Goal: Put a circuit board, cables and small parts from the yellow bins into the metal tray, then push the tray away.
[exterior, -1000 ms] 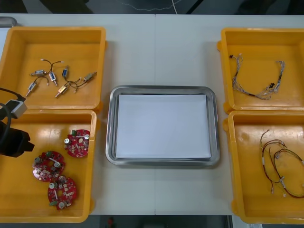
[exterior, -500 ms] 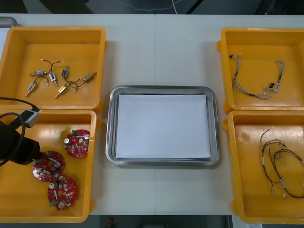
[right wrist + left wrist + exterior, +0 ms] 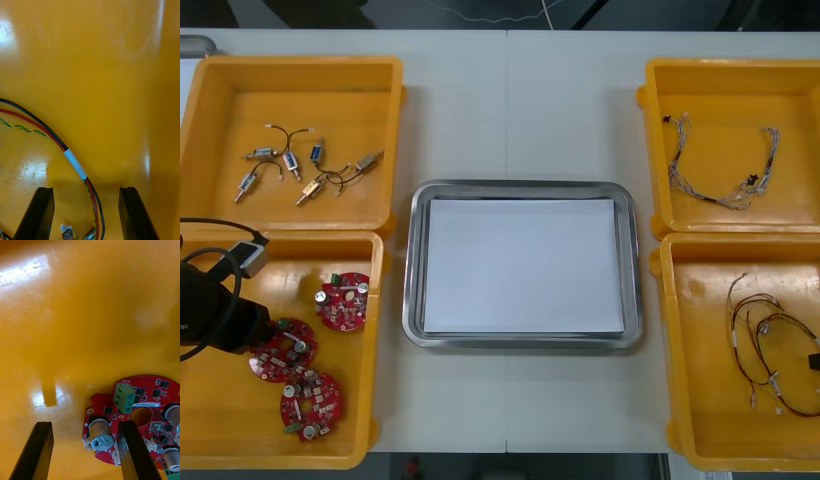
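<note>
I expect the red and black cable (image 3: 96, 204) to come up as one bundle with its ends spread apart when I lift it, because a white sleeve (image 3: 75, 164) holds the wires together.
Three round red circuit boards lie in the near-left yellow bin (image 3: 220, 420). My left gripper (image 3: 262, 335) hangs over the leftmost board (image 3: 283, 351). In the left wrist view the left gripper (image 3: 84, 423) stands open low over the orange floor, and one finger (image 3: 133, 450) overlaps the edge of a red board (image 3: 138, 414). My right gripper (image 3: 814, 361) peeks in at the edge of the near-right bin (image 3: 700, 400). It is open (image 3: 86, 189), with a red and black cable (image 3: 75, 163) running between its fingers. The metal tray (image 3: 412, 270), white inside, sits in the middle.
Small metal parts (image 3: 300, 165) lie in the far-left bin. A blue and white cable (image 3: 725, 170) lies in the far-right bin. Dark red cables (image 3: 765, 345) coil in the near-right bin. Bare table lies beyond the tray.
My left gripper has moved right and lower, reaching the leftmost board. A bit of the right gripper has appeared at the right edge.
</note>
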Tool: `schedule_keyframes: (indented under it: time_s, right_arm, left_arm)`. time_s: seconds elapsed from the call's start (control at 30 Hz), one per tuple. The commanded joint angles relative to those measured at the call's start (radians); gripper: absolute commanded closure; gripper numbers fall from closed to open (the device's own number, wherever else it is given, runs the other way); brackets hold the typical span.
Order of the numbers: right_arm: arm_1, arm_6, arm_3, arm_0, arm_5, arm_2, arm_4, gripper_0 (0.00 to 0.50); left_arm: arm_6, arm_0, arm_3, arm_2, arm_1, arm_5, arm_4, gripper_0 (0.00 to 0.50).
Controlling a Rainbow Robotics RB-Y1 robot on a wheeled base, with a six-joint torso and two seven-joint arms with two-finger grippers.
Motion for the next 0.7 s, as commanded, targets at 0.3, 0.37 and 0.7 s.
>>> schedule_keyframes:
  time_s: [0.3, 0.37, 0.7]
  right_arm:
    - [-0.044, 0.056, 0.043, -0.014, -0.049, 0.052, -0.031, 0.000]
    - [-0.044, 0.057, 0.043, -0.014, -0.049, 0.055, -0.029, 0.000]
    - [-0.044, 0.071, 0.042, -0.011, -0.049, 0.058, -0.040, 0.500]
  left_arm:
    - [-0.086, 0.027, -0.002, -0.025, 0.044, -0.017, -0.012, 0.000]
    - [-0.086, 0.032, -0.002, -0.025, 0.044, -0.022, -0.013, 0.000]
    - [-0.086, 0.045, -0.002, -0.025, 0.044, -0.034, -0.021, 0.020]
